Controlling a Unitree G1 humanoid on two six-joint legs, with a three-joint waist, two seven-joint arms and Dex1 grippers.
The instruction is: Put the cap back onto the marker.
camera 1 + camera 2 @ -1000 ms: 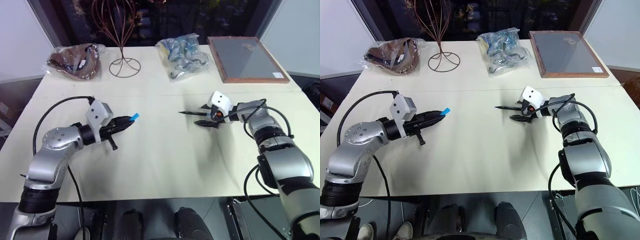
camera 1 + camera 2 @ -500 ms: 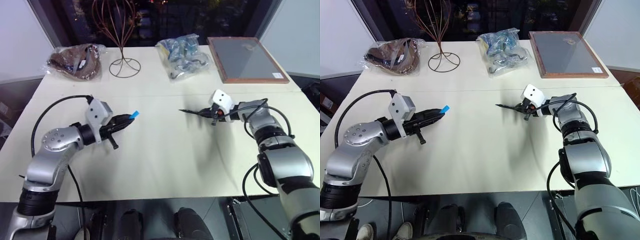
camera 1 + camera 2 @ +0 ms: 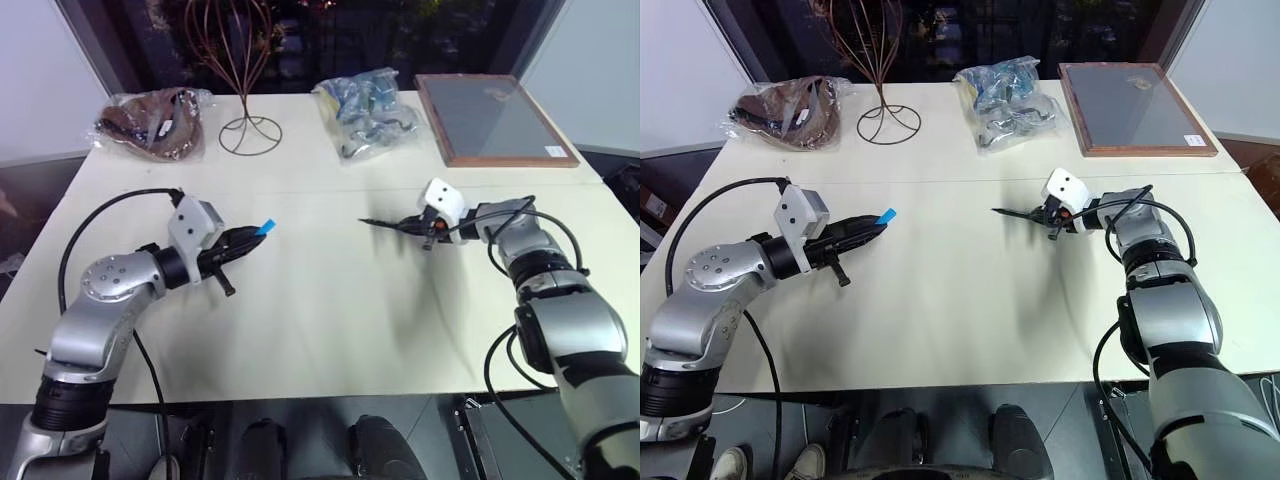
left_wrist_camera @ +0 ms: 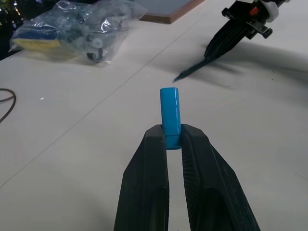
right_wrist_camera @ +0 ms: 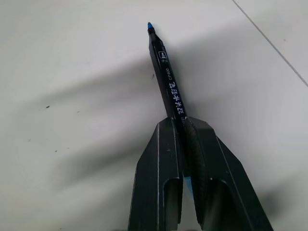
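Next, I open my right gripper, since the marker [image 5: 167, 78] slants across its fingers, and take the marker's rear part [image 5: 180, 122] straight before I bring it to the cap.
The cap [image 4: 170, 115], a short bright blue cylinder, sticks out from between the tips of my left gripper [image 4: 173, 137], which is shut on its base. In the head views that gripper [image 3: 250, 238] is held above the table's left half and points toward the right. The marker [image 5: 168, 77] is a slim dark pen with a small blue tip. My right gripper [image 5: 175, 126] is shut on its rear part. Over the right half of the table the marker [image 3: 385, 225] points left, toward the cap, with a wide gap between them.
Along the far side of the pale table [image 3: 320, 310] stand a bag of brown items [image 3: 150, 120], a wire stand [image 3: 245, 100], a bag of blue items [image 3: 365, 110] and a wood-framed dark board [image 3: 495, 120].
My right gripper's fingers, spread around the marker a second ago, have shut on it. The left gripper with the cap has stayed in place.
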